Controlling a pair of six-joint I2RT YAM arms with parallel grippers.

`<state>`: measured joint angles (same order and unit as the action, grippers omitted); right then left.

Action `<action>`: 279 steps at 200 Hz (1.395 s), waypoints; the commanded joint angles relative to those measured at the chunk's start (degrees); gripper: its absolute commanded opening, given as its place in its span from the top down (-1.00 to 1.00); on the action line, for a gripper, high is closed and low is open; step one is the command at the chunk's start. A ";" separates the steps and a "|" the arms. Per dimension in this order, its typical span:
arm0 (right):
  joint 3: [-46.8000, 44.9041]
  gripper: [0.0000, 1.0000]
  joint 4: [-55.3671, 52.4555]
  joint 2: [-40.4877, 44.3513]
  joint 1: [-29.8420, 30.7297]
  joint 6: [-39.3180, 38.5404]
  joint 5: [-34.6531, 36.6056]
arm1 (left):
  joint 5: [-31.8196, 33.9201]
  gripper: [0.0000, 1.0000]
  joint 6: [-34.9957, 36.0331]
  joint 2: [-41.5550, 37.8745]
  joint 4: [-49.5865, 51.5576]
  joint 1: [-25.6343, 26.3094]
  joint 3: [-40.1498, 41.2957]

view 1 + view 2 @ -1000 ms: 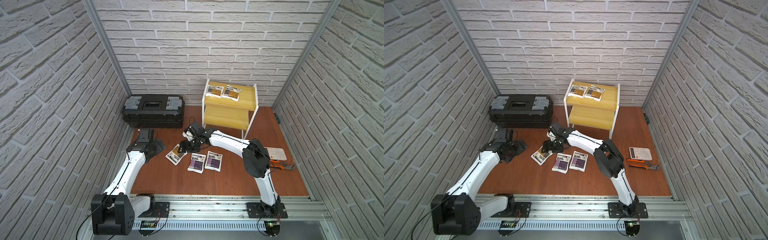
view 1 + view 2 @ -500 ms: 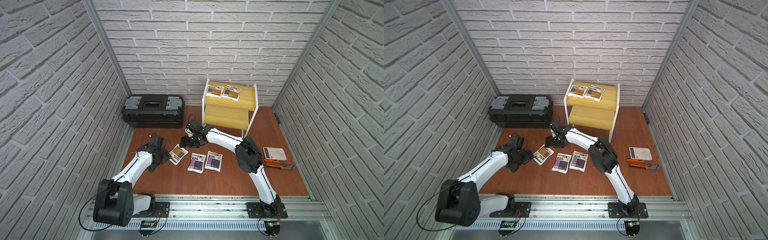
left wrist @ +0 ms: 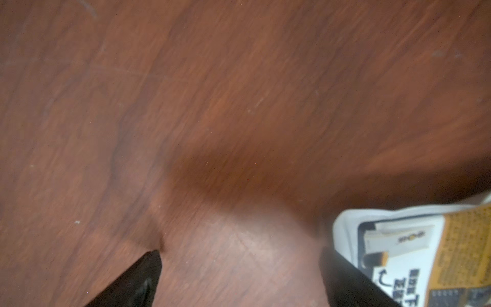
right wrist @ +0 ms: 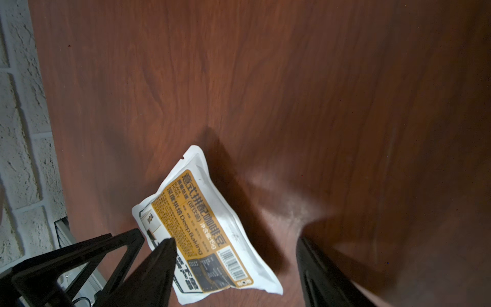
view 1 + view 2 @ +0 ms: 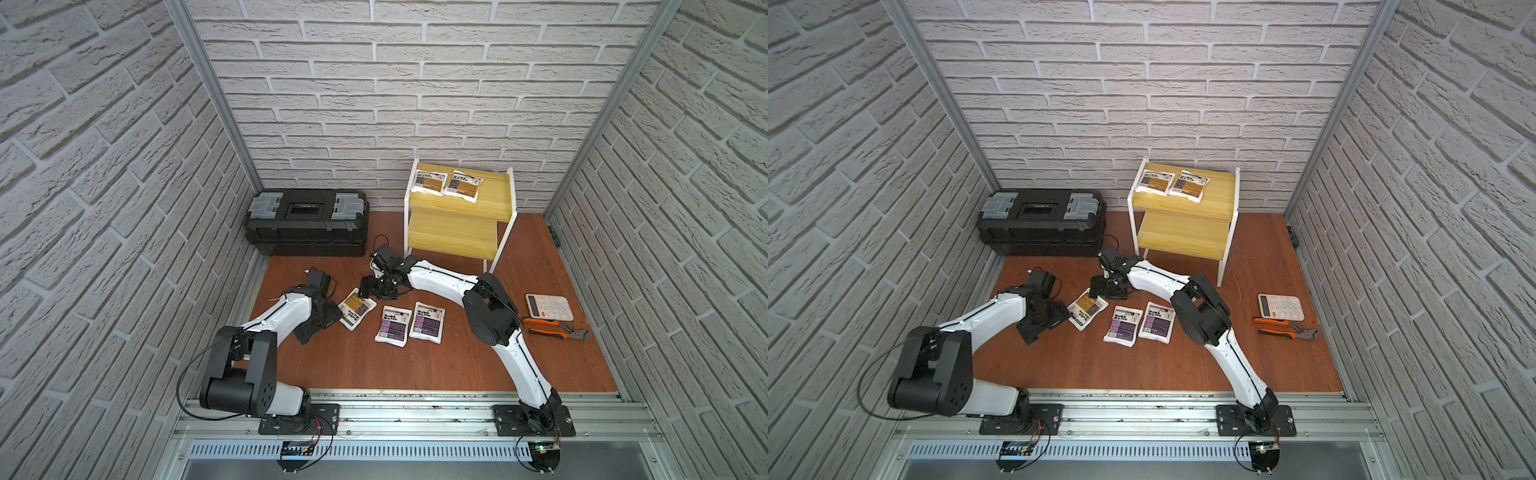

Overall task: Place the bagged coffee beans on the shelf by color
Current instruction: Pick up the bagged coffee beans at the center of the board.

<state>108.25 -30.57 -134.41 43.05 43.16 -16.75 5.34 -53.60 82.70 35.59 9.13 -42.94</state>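
The yellow bag's white end [image 5: 349, 320] points away from the shelf. Next, my left gripper moves outward while my right gripper turns the bag's yellow end [image 5: 362, 303] around.
One yellow-labelled bag of coffee beans [image 5: 355, 308] [image 4: 207, 228] lies flat on the brown table. My right gripper [image 5: 378, 289] [image 4: 235, 247] hovers open over its far end, one finger above the label. My left gripper [image 5: 321, 322] [image 3: 241, 255] is open just left of this bag [image 3: 425, 252], with only bare table between its fingers. Two purple bags [image 5: 392, 326] [image 5: 427, 322] lie side by side to the right. Two more yellow bags [image 5: 429, 183] [image 5: 463, 187] rest on the top board of the shelf [image 5: 453, 243]; its lower board is bare.
A black toolbox [image 5: 305, 220] stands at the back left, close behind both grippers. A white calculator [image 5: 548, 306] and orange-handled pliers [image 5: 555, 328] lie at the right. Brick walls enclose the table on three sides.
My left arm has lowered its open gripper beside the yellow bag. My right gripper has stayed over the bag's far end, shifting only slightly.
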 commanded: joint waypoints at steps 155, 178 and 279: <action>-18.34 -0.56 4.45 15.21 10.68 2.07 -2.04 | -2.18 -0.97 11.27 8.61 -3.01 -5.59 -19.54; -18.34 -0.59 0.98 18.03 10.53 -0.46 0.18 | -2.61 -0.97 11.00 4.19 -1.23 -5.50 -19.23; -10.16 -0.59 -1.81 13.95 3.06 -7.64 -2.69 | -1.79 -0.97 -1.73 -15.47 5.87 -3.63 -3.19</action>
<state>93.56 -32.58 -116.92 48.42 38.81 -17.43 2.55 -50.46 69.06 38.28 4.38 -49.76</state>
